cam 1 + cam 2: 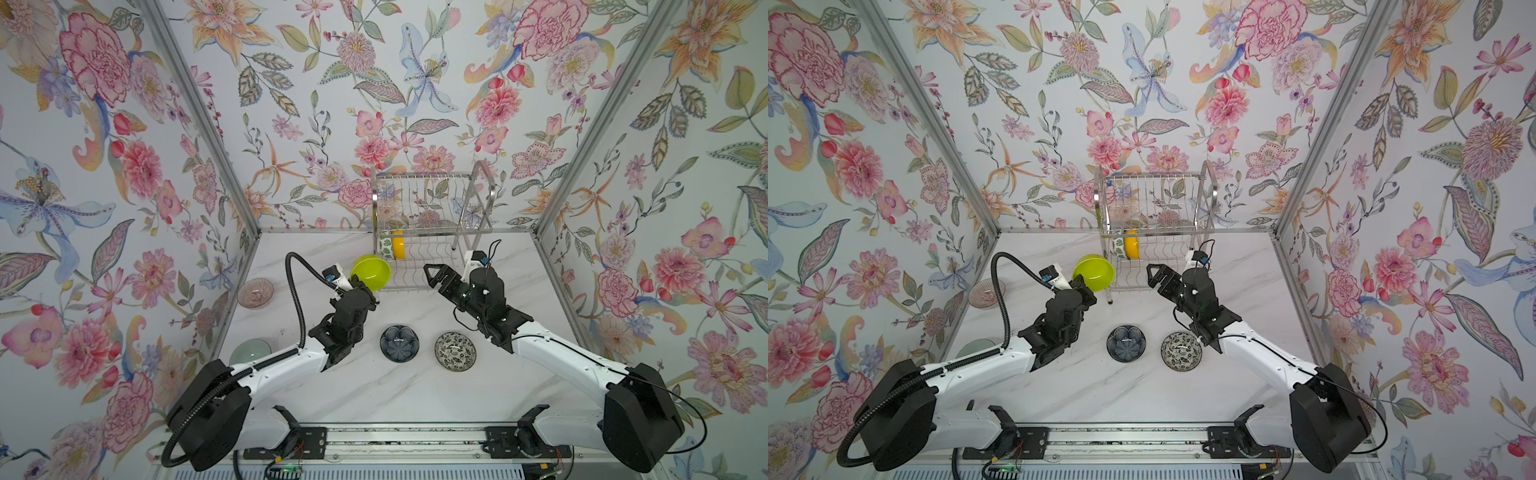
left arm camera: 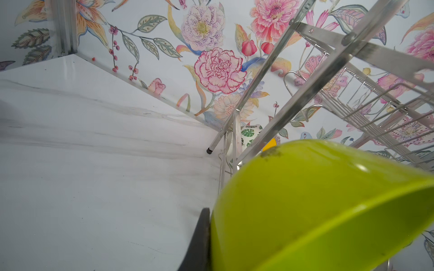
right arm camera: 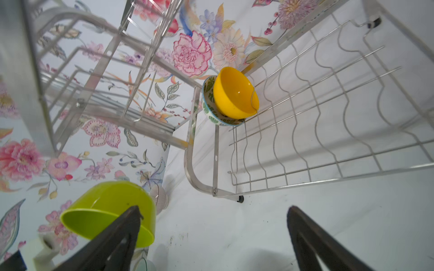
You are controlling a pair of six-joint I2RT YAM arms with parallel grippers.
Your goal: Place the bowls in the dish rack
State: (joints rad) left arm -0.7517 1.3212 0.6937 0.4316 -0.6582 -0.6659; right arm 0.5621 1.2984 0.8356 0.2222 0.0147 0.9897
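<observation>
I should use my right gripper to take the lime green bowl by its free rim (image 1: 388,270), because the open slots (image 1: 428,249) lie past the orange-yellow bowl, far from my left gripper.
My left gripper (image 1: 362,287) is shut on the rim of a lime green bowl (image 1: 371,272) (image 2: 317,206), held tilted just left of the dish rack (image 1: 432,208); one finger (image 2: 201,237) presses its outer wall. An orange-yellow bowl (image 3: 234,93) and a green-leaf bowl (image 3: 209,112) stand on edge at the left end of the rack's lower shelf. My right gripper (image 3: 213,211) (image 1: 432,274) is open and empty in front of that shelf. On the table lie a dark blue bowl (image 1: 399,342), a black-white floral bowl (image 1: 455,350), a pink glass bowl (image 1: 255,293) and a pale green bowl (image 1: 249,351).
The steel rack stands against the back wall; its upper tier (image 1: 1154,195) holds nothing. Floral walls close in the marble table (image 1: 374,395) on three sides. The left arm partly covers the pale green bowl.
</observation>
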